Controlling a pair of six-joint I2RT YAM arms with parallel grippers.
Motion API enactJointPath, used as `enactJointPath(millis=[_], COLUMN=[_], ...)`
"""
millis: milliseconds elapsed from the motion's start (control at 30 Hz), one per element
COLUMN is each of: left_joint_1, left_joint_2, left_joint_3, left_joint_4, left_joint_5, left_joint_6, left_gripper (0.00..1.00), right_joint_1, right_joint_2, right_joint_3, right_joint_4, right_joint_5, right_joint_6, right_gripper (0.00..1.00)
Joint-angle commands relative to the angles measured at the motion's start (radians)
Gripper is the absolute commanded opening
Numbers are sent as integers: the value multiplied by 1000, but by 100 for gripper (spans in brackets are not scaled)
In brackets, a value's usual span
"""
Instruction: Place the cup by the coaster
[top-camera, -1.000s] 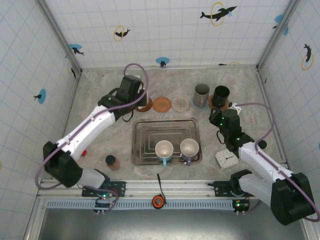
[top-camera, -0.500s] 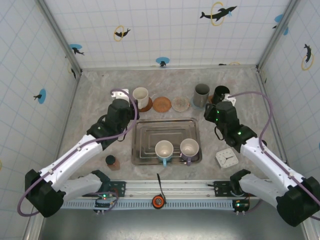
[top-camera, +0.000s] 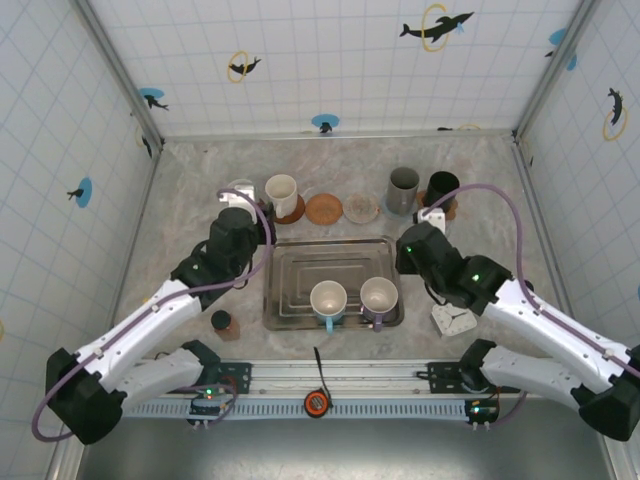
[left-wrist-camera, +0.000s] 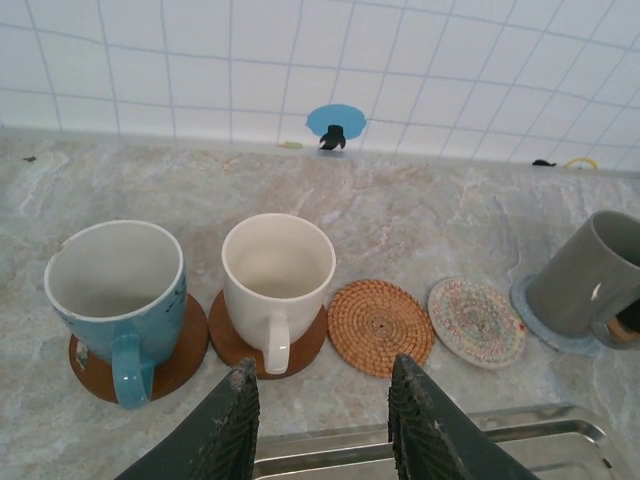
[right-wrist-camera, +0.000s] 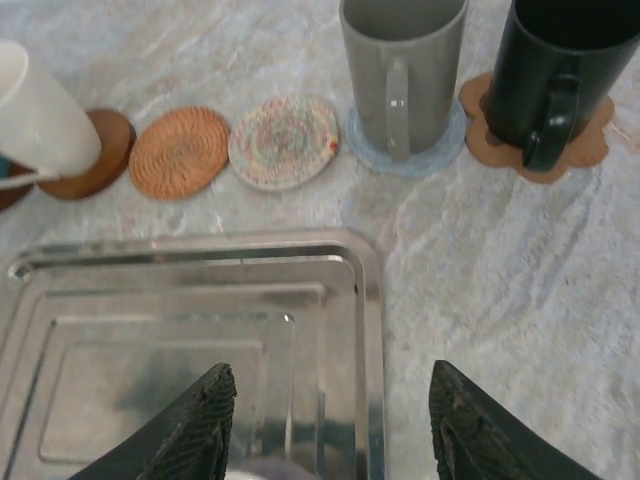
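Note:
My right gripper is still too far out to grasp the lavender cup's handle (top-camera: 377, 322), which points out over the tray's near edge, so it should next move back toward that handle and then close around it.
The white cup (left-wrist-camera: 278, 275) stands upright on a brown coaster (left-wrist-camera: 305, 345), handle toward me, and appears again as white cup (top-camera: 281, 195). To its left a blue cup (left-wrist-camera: 118, 290) sits on another brown coaster. A woven coaster (left-wrist-camera: 380, 326) and a patterned coaster (left-wrist-camera: 477, 322) lie bare to the right. My left gripper (left-wrist-camera: 325, 400) hangs open just short of the white cup, above the tray's far rim, and is seen from above as left gripper (top-camera: 245, 207). My right gripper (right-wrist-camera: 330, 420) is open over the tray's right rim, with nothing between its fingers.
A steel tray (top-camera: 300, 280) holds a blue cup with a blue handle (top-camera: 328, 300) and a lavender cup (top-camera: 379, 297). A grey cup (right-wrist-camera: 403, 65) and a black cup (right-wrist-camera: 555, 70) stand on coasters at the back right. A small clock (top-camera: 452, 317) and a brown bottle (top-camera: 224, 323) flank the tray.
My left arm has let go of the white cup on the brown coaster and drawn back toward the tray. My right arm has swung left over the tray's right edge.

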Motion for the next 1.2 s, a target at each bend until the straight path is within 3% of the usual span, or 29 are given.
enactJointPath(millis=[0, 233, 400, 833, 1167], left_joint_1=[-4, -5, -5, -4, -4], left_joint_2=[-42, -84, -107, -114, -105], left_joint_3=[-15, -22, -30, -36, -36], left_joint_4=[20, -27, -32, -39, -38], left_joint_5=[-10, -36, -38, -42, -44], left_joint_6=[22, 19, 16, 18, 20], left_gripper=[37, 37, 37, 38, 38], right_joint_1=[108, 316, 406, 533, 574], right_joint_2=[-19, 26, 66, 98, 110], right_joint_3=[67, 40, 25, -56, -94], right_joint_4=[-134, -172, -172, -158, -162], right_joint_5=[107, 211, 240, 218, 150], right_joint_6=[90, 263, 350, 542, 614], right_gripper=[53, 53, 53, 53, 54])
